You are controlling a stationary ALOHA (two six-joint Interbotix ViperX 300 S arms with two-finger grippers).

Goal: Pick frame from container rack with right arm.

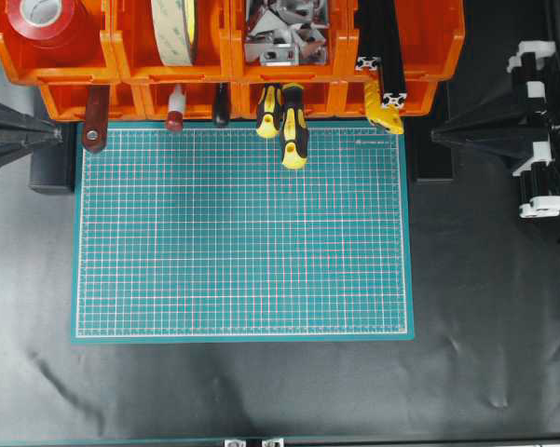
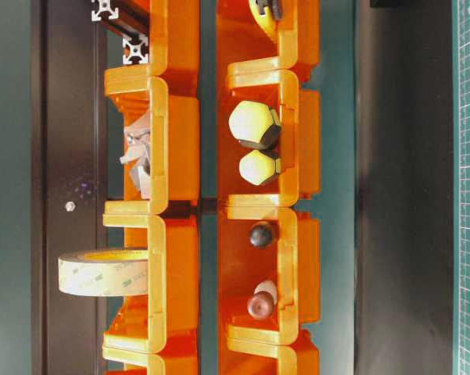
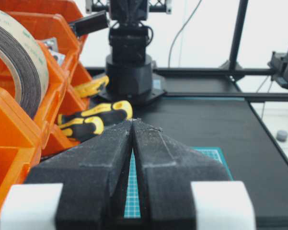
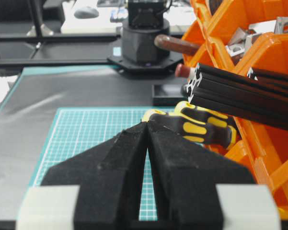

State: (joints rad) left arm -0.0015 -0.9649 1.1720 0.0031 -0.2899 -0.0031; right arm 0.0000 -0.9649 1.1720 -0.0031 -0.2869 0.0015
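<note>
My right gripper should back off, turn to the rack and grip the nearer frame's end (image 1: 393, 99), because it now points across the mat, crosswise to the frames (image 1: 380, 47).
Two black frame bars (image 1: 382, 47) lie in the rightmost upper bin of the orange container rack (image 1: 121, 70), their slotted ends sticking out over the front. The bars also show in the table-level view (image 2: 135, 48) and the right wrist view (image 4: 239, 91). My right gripper (image 1: 438, 136) is shut and empty at the right edge of the green mat (image 1: 242, 233), to the right of the bars and apart from them. In its wrist view (image 4: 147, 123) the fingertips meet. My left gripper (image 1: 58, 137) is shut and empty at the mat's left, and it shows shut in the left wrist view (image 3: 133, 120).
Yellow-and-black screwdrivers (image 1: 293, 126) stick out of the lower bins over the mat's far edge. The upper bins hold red tape (image 1: 42, 19), a tape roll (image 1: 175, 28) and metal brackets (image 1: 284, 33). A black sheet surrounds the mat.
</note>
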